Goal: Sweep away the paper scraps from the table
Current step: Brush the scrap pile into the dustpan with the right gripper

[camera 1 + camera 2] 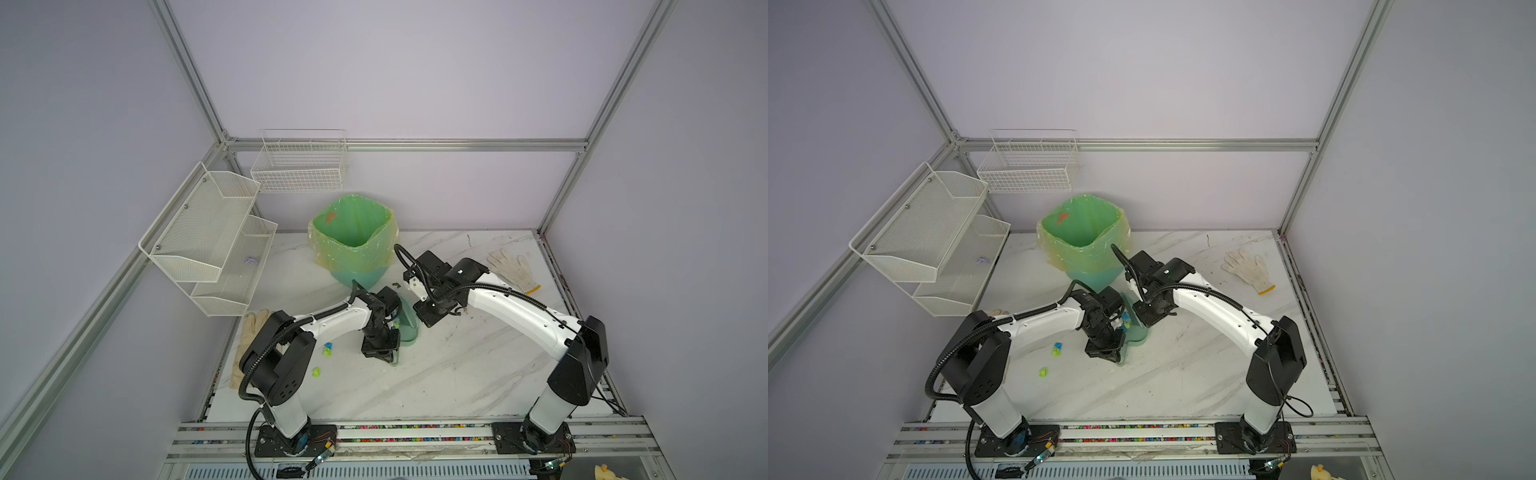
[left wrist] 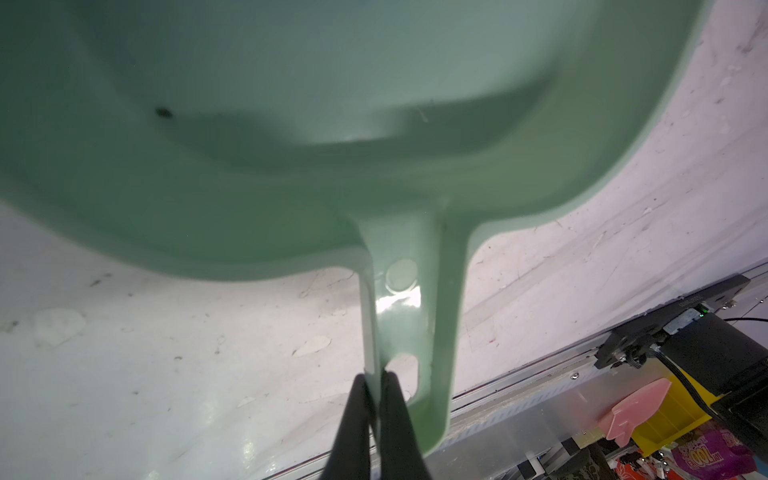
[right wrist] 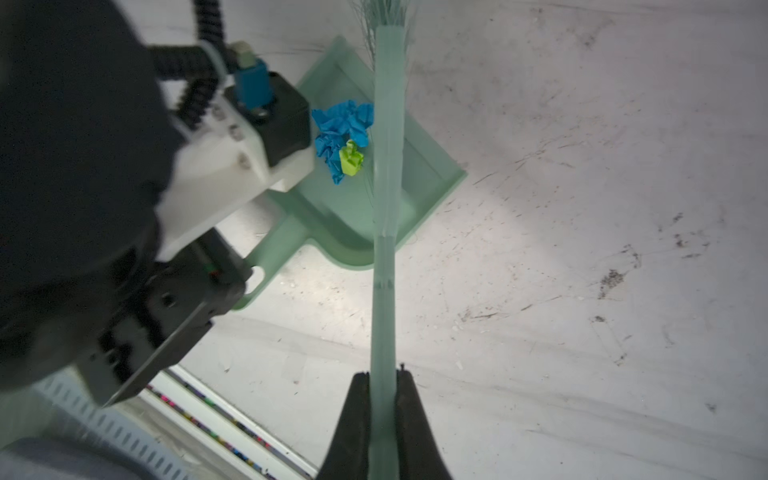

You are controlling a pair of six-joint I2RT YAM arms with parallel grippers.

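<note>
My right gripper has to draw the brush away, as it lies across the loaded dustpan, before my left gripper tips the dustpan into the bin [image 1: 353, 225].
Both grippers work at the middle of the table [image 1: 457, 374]. A pale green dustpan [image 1: 409, 328] [image 3: 424, 174] rests there, and my left gripper [image 2: 376, 380] [image 1: 391, 358] is shut on the edge of its handle. My right gripper [image 3: 382, 376] is shut on the handle of a pale green brush [image 3: 388, 249], which lies across the pan with its bristles beyond the pan's far edge. Blue and yellow-green paper scraps [image 3: 340, 137] sit bunched inside the pan beside the brush. More paper scraps [image 1: 327, 349] [image 1: 1043, 372] lie loose on the table left of the left wrist.
A bin lined with a green bag [image 1: 353, 237] stands just behind the dustpan. White gloves lie at the back right [image 1: 513, 270] and by the left arm [image 1: 245, 345]. White wire shelves [image 1: 208, 241] and a wire basket [image 1: 301, 166] hang at the back left.
</note>
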